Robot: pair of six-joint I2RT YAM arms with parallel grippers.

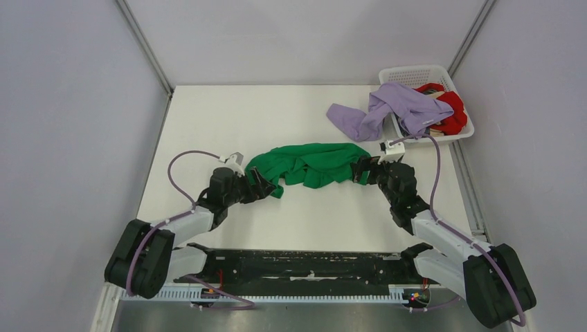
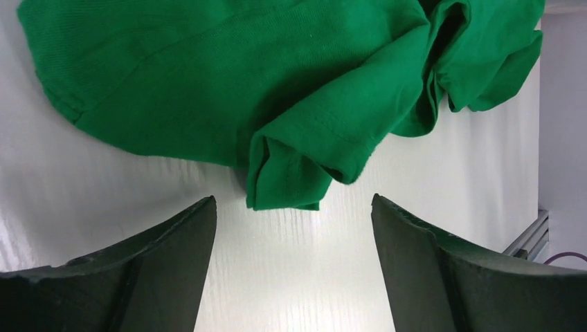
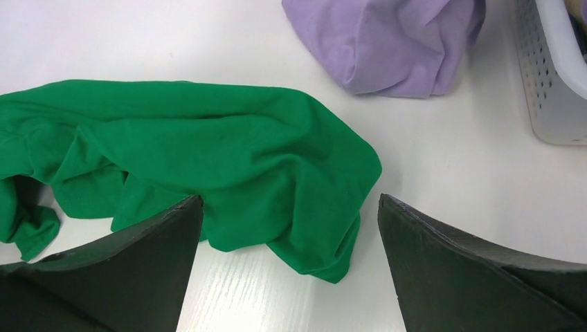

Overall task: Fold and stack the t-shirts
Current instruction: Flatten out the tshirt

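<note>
The bright green t-shirt (image 1: 320,158) will fall open into a much wider sheet once I lift and spread it, as loose folds (image 1: 304,175) overlap in a narrow pile.
The bright green t-shirt (image 1: 308,164) lies crumpled in the middle of the table. My left gripper (image 1: 262,185) is open at its left end; a folded sleeve of the green t-shirt (image 2: 291,176) lies just ahead of my open jaws, untouched. My right gripper (image 1: 360,171) is open at its right end, and the green t-shirt's edge (image 3: 304,228) lies between and ahead of my jaws. The pale lavender t-shirt (image 1: 387,111) hangs out of the basket onto the table; it also shows in the right wrist view (image 3: 394,41). The red t-shirt (image 1: 453,111) lies bunched in the basket.
The white lattice basket (image 1: 408,73) stands at the table's back right corner; its wall shows in the right wrist view (image 3: 554,90). Grey walls enclose the table on the left, back and right.
</note>
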